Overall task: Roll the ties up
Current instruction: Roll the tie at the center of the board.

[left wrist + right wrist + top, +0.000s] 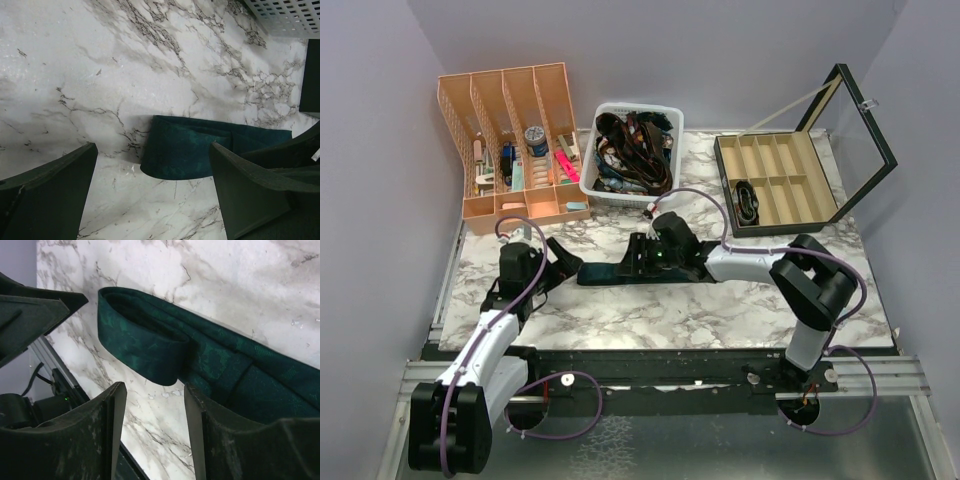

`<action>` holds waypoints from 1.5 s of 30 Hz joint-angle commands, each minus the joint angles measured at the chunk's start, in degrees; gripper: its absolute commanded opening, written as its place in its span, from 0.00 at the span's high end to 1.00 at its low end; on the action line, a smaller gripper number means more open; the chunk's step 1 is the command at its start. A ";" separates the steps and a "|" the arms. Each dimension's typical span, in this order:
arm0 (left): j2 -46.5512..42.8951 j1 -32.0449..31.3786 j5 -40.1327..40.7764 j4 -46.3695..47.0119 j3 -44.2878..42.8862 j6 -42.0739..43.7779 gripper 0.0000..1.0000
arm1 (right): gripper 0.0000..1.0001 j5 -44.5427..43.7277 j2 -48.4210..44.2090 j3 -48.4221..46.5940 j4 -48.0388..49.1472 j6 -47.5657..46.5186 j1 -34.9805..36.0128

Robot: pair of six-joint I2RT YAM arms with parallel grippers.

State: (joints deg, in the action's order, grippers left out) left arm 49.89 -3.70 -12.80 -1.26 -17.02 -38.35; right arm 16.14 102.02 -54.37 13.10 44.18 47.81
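Note:
My right gripper should hold the tie steady behind its folded end, which stands as a loose loop (140, 342), while my left gripper pinches the loop's near edge (172, 172).
One dark teal tie (607, 272) lies flat across the middle of the marble table. In the right wrist view its near end (145, 347) is folded back on itself into a loose loop. My left gripper (558, 264) stands open at the tie's left end; in the left wrist view that end (185, 150) lies between and just past its fingers (152, 146). My right gripper (640, 256) hovers low over the tie's middle. Its jaws (154, 387) are partly narrowed, with bare marble between them and the loop just beyond the tips.
A white basket (665, 110) full of other ties stands at the back centre. An orange desk organizer (510, 140) is at the back left. A black compartment box (775, 180) with its lid raised is at the back right, one rolled item (748, 197) inside.

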 commanded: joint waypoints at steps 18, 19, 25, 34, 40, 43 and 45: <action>0.82 0.42 -6.14 6.95 3.29 1.26 0.12 | 0.60 -3.01 8.20 -9.37 -11.01 -5.07 0.60; 0.94 0.44 -6.18 7.17 3.42 1.30 0.12 | 0.61 -2.93 8.29 -9.29 -10.92 -5.25 0.66; 1.59 0.45 -7.29 9.66 4.90 2.07 0.15 | 0.65 -6.24 9.54 -11.25 -14.81 -6.84 0.53; 2.03 0.45 -13.18 16.78 6.90 1.87 0.18 | 0.67 -8.82 10.97 -12.77 -18.22 -7.88 0.57; 3.10 0.35 -14.61 18.89 7.79 1.21 0.21 | 0.67 -9.06 11.43 -13.11 -18.77 -8.52 0.58; 6.39 0.37 -15.46 19.30 7.15 1.15 0.21 | 0.67 -9.33 11.57 -13.26 -19.19 -8.88 0.54; 9.00 0.36 -15.95 19.45 6.50 1.21 0.22 | 0.70 -9.50 11.67 -13.61 -19.66 -9.30 0.54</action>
State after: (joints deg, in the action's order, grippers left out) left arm 54.78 -3.70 -25.82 16.29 -10.24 -37.28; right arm 9.74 111.50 -67.13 -2.70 37.04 48.05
